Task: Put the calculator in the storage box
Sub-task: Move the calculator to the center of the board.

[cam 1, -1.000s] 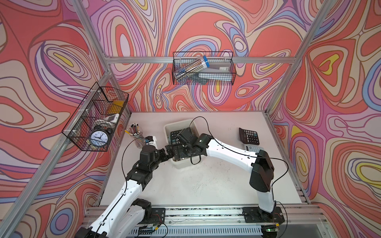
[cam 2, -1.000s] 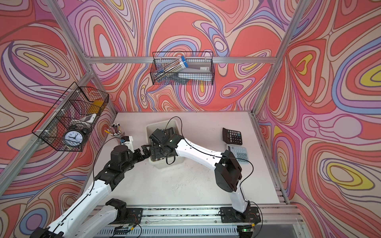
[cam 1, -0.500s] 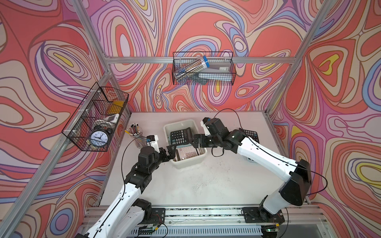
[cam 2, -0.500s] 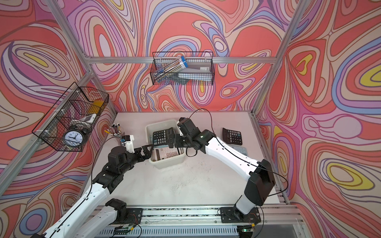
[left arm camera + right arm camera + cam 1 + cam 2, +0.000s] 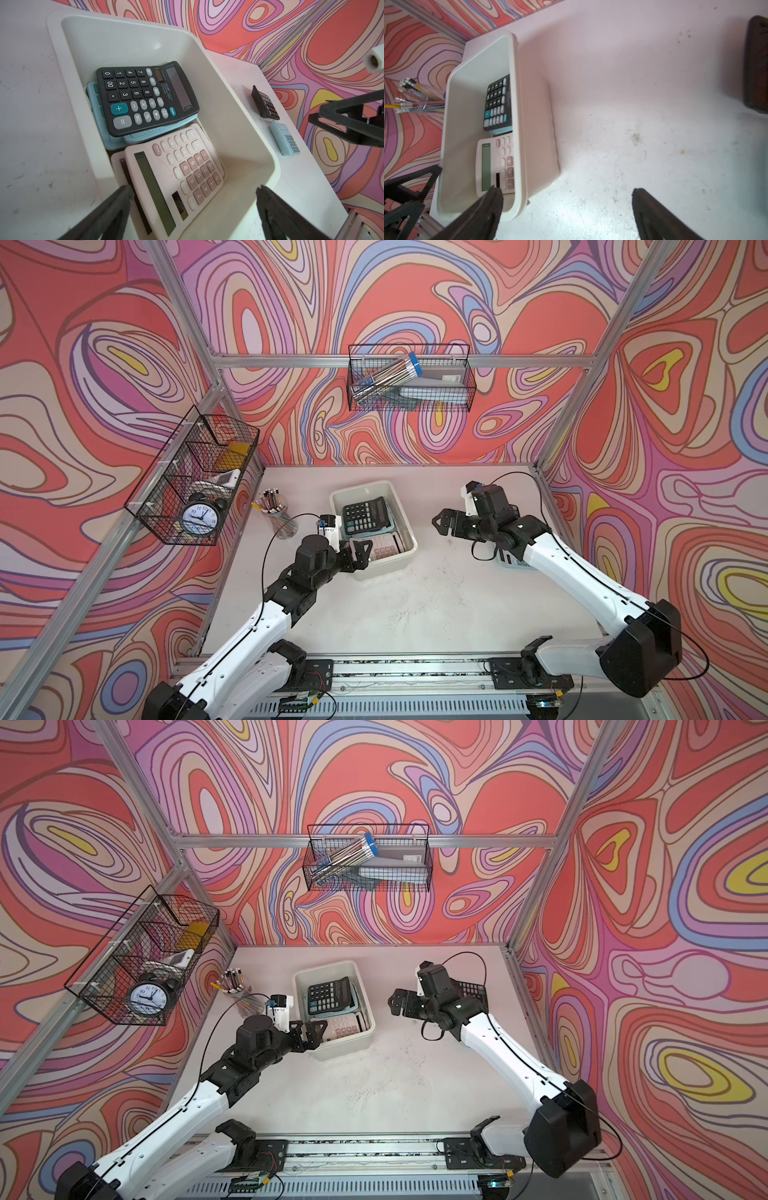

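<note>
The loose light-blue calculator [image 5: 284, 138] is far away from my left gripper, so my right gripper should first slide it from its far edge [image 5: 294, 138] toward the storage box.
The cream-white storage box [image 5: 360, 490] [image 5: 325, 968] stands mid-table. Inside, a black calculator [image 5: 365, 514] [image 5: 145, 97] [image 5: 497, 104] lies face up on a light-blue one [image 5: 133, 139], with a pink calculator [image 5: 384, 549] [image 5: 176, 176] beside them. My left gripper [image 5: 360, 551] [image 5: 192, 191] hovers open over the box's near end, holding nothing. Over bare table to the right of the box, my right gripper [image 5: 442, 522] [image 5: 566, 193] is open and empty. Another black calculator [image 5: 265, 106] [image 5: 471, 990] and another light-blue calculator [image 5: 285, 138] lie on the table at the right.
A clear cup of pens [image 5: 278, 514] stands left of the box. A black wire basket [image 5: 195, 485] with an alarm clock hangs on the left wall. A second wire basket [image 5: 409, 379] hangs on the back wall.
My right gripper has left the box and pulled back to the right with its jaws open. The black calculator stays in the box. The left arm has moved a little to the right, over the box's near end.
</note>
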You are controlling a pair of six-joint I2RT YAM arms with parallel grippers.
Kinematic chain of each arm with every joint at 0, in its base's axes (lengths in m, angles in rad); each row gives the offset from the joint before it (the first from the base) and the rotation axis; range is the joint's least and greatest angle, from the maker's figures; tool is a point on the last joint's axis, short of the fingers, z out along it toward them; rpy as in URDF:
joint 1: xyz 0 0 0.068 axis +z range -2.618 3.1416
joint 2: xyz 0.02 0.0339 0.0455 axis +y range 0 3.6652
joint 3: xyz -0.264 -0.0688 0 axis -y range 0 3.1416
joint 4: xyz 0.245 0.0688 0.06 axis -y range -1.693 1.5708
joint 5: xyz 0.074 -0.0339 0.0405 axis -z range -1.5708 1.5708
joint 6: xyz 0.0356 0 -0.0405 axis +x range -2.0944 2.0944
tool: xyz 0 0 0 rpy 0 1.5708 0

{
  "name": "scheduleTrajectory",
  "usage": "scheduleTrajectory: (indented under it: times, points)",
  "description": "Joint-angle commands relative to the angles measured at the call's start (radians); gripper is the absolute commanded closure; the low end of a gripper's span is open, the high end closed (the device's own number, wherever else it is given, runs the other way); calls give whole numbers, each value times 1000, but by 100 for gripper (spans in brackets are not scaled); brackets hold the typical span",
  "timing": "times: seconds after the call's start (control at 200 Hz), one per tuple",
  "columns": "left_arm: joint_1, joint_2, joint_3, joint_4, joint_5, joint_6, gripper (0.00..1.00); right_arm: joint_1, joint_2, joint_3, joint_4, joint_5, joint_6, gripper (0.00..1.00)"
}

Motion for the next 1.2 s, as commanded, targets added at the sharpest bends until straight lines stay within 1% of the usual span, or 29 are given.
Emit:
scheduleTrajectory:
  times: [0.0, 0.11, 0.29, 0.456, 0.566, 0.661, 0.741, 0.836, 0.946, 1.192]
  points:
    - [-4, 6, 28, 6, -24, 25, 1, -60, -40, -44, 14, 14, -16, 2]
    - [-4, 11, 28, 7, -29, 28, 1, -144, -55, -90, 26, 39, -16, 2]
    - [-4, 7, 26, 6, -39, 30, 1, -304, -61, -176, 78, 33, -7, 2]
    - [-4, -2, 25, 0, -40, 29, 1, -451, -55, -229, 132, 50, -5, 2]
    - [-4, -8, 25, -1, -39, 27, 1, -531, -38, -244, 157, 74, -4, 2]
    - [-4, -11, 25, -2, -35, 26, 1, -583, -2, -254, 187, 101, -13, 2]
    - [-4, -17, 25, -3, -35, 24, 1, -629, 44, -262, 215, 100, -21, 2]
    - [-5, -27, 25, -5, -38, 26, 1, -689, 109, -266, 246, 75, -34, 2]
    - [-5, -32, 24, -6, -38, 25, 1, -765, 171, -274, 284, -1, -26, 2]
    - [-4, -41, 24, -9, -34, 23, 1, -800, 276, -246, 293, -6, -24, 2]
